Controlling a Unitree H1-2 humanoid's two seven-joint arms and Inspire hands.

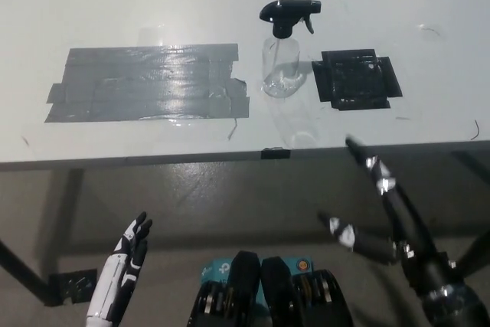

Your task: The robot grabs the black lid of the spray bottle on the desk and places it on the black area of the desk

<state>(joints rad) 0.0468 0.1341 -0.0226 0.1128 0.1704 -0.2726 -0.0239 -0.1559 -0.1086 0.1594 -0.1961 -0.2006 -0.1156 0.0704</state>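
The clear spray bottle has a thin tube point(276, 51) running down inside it, so the black lid point(286, 14) will pull the tube out with it when I lift.
A clear spray bottle point(281, 67) with a black trigger lid point(287, 14) stands upright on the white desk point(153, 5), between two taped patches. The small black area point(355, 79) lies just to its right. My black right hand point(375, 212) hangs open at the desk's front edge, fingers spread, well short of the bottle. Low at the lower left, my white left hand point(126, 258) rests with nothing in it, fingers slightly apart.
A large grey tape patch point(145, 83) covers the desk left of the bottle. The desk's front edge point(230, 157) runs across the middle of the view, with floor and desk legs below it.
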